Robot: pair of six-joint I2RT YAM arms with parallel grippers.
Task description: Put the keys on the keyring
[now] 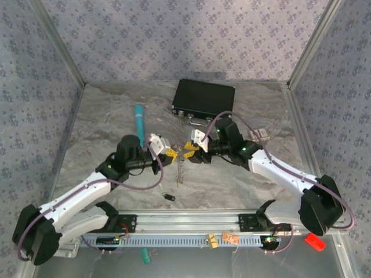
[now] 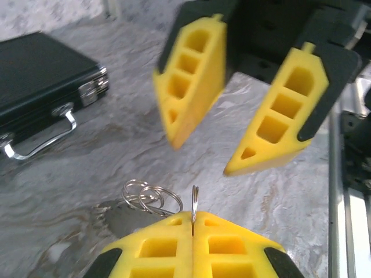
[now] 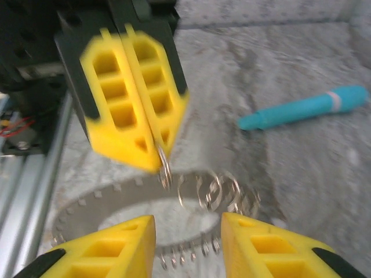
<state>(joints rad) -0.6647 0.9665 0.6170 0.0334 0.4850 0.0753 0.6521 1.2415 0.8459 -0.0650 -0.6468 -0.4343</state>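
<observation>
Next, my open right gripper moves back because the loose split rings [image 3: 223,194] are bunched up in front of it, while my left gripper turns the keyring [image 3: 119,193] to get them out of the way.
The keyring [image 3: 87,209], a pale grey band with a beaded rim, hangs in the air from my left gripper with several small metal split rings [image 3: 223,191] along it. My left gripper [image 2: 193,215] is shut on one thin split ring [image 2: 194,201], held edge-on, and the other rings [image 2: 145,197] hang beside its fingers. In the right wrist view the left gripper [image 3: 156,157] pinches that ring [image 3: 164,169] over the band. My right gripper [image 3: 188,227] faces it, open, straddling the rings without touching. In the top view, left gripper [image 1: 170,153] and right gripper [image 1: 192,152] meet mid-table. A small black-headed key [image 1: 169,197] lies nearer the front.
A black case [image 1: 204,98] with a metal handle sits at the back. The teal pen [image 1: 139,119] lies left of it. A small pale piece [image 1: 259,136] lies to the right, too small to identify. The metal rail [image 1: 191,223] borders the near edge.
</observation>
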